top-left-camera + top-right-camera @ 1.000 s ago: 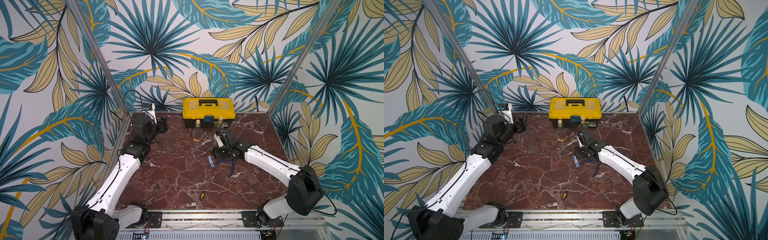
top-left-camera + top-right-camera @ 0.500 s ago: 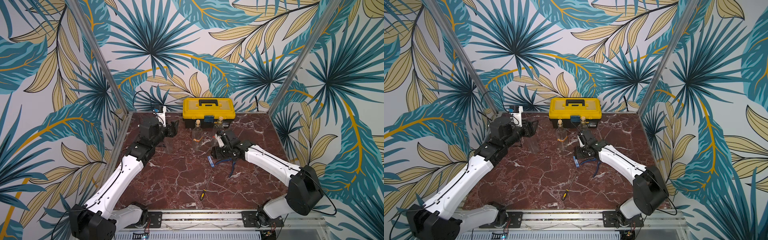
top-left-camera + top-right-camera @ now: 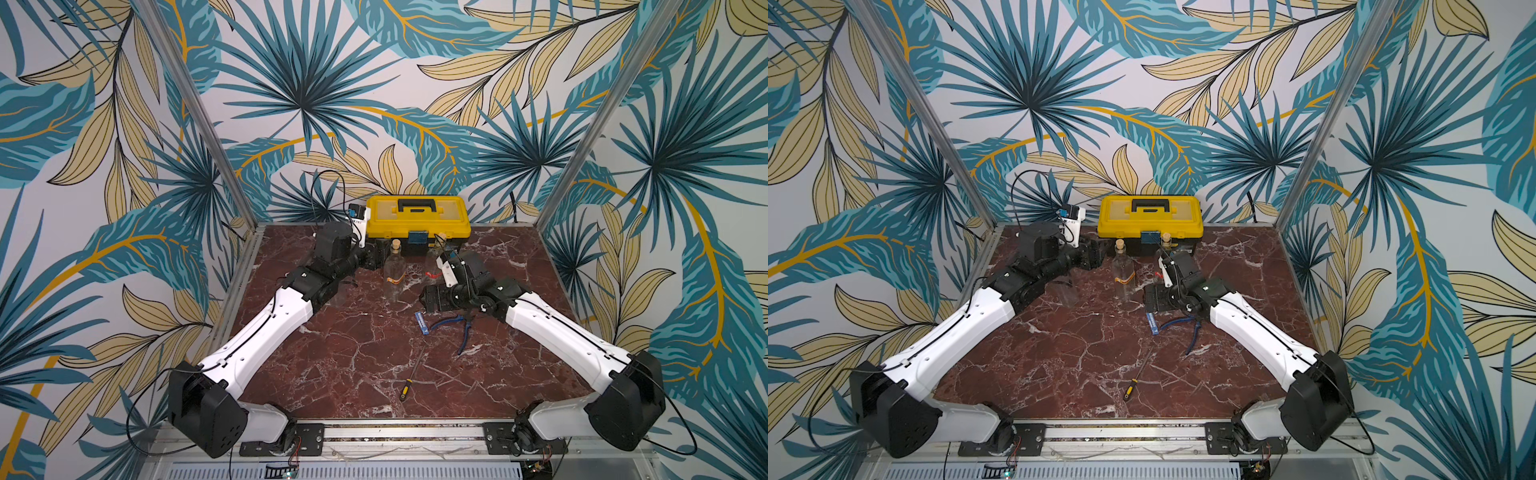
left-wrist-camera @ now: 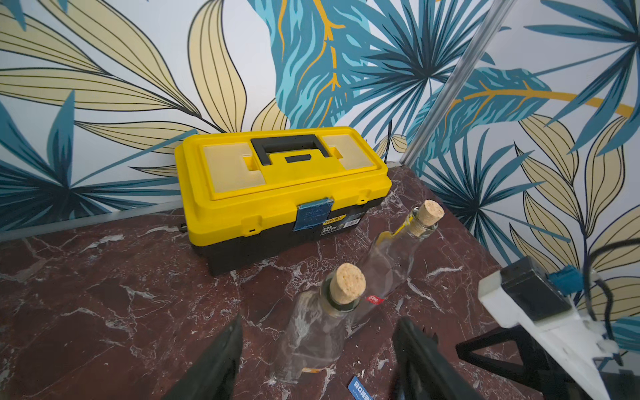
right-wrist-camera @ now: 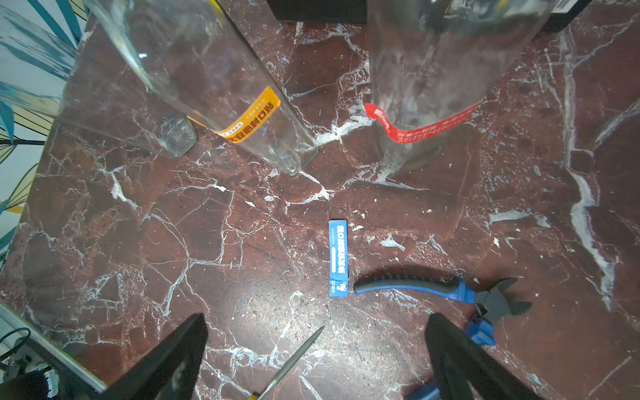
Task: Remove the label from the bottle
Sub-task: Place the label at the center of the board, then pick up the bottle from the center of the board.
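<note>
The orange-labelled bottle is standing unheld with its orange label [image 3: 395,281] low, so the robot's left gripper should grasp the neck [image 3: 395,252], raise the bottle and tip its base toward the robot's right gripper.
Two corked clear bottles stand in front of the toolbox. The nearer bottle [image 3: 393,272] [image 4: 311,332] carries an orange label [image 5: 249,117]. The farther bottle [image 3: 433,262] [image 4: 391,256] has a red label [image 5: 415,128] with one end curled away from the glass. A loose blue label [image 3: 422,323] [image 5: 338,258] lies flat on the marble. My left gripper [image 3: 374,257] [image 4: 319,323] is open, and the orange-labelled bottle stands just beyond its fingertips. My right gripper [image 3: 428,297] [image 5: 317,346] is open and empty above the table, short of the blue label.
A yellow toolbox [image 3: 417,216] [image 4: 277,183] sits against the back wall. A third clear glass vessel [image 3: 1067,291] [image 5: 138,114] stands left of the bottles. Blue-handled pliers [image 3: 461,328] [image 5: 433,287] and a screwdriver [image 3: 409,382] [image 5: 291,360] lie on the marble near my right gripper.
My left arm has swung right from the left wall toward the orange-labelled bottle. My right gripper has opened wide. The blue label has stayed where it lay.
</note>
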Robot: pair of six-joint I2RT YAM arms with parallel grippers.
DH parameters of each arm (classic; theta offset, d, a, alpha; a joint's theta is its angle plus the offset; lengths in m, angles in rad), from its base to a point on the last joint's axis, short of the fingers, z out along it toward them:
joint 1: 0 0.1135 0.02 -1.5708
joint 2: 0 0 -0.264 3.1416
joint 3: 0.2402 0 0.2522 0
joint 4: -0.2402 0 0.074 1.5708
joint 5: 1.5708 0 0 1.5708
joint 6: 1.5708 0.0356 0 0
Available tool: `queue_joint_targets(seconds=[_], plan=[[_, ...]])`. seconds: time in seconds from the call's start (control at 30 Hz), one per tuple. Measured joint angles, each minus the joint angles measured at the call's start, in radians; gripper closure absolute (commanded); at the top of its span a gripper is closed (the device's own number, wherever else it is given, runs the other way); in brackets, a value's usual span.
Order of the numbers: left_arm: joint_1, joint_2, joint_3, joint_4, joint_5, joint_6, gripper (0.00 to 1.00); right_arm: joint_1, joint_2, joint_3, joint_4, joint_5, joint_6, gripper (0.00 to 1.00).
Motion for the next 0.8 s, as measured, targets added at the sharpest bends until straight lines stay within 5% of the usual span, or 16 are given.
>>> queue_joint_targets(seconds=[0.8], plan=[[-0.020,0.278,0.138,0.007,0.014,0.060,0.33,-0.029,-0.036,0.008,-0.004,0.000,-0.001,0.00]])
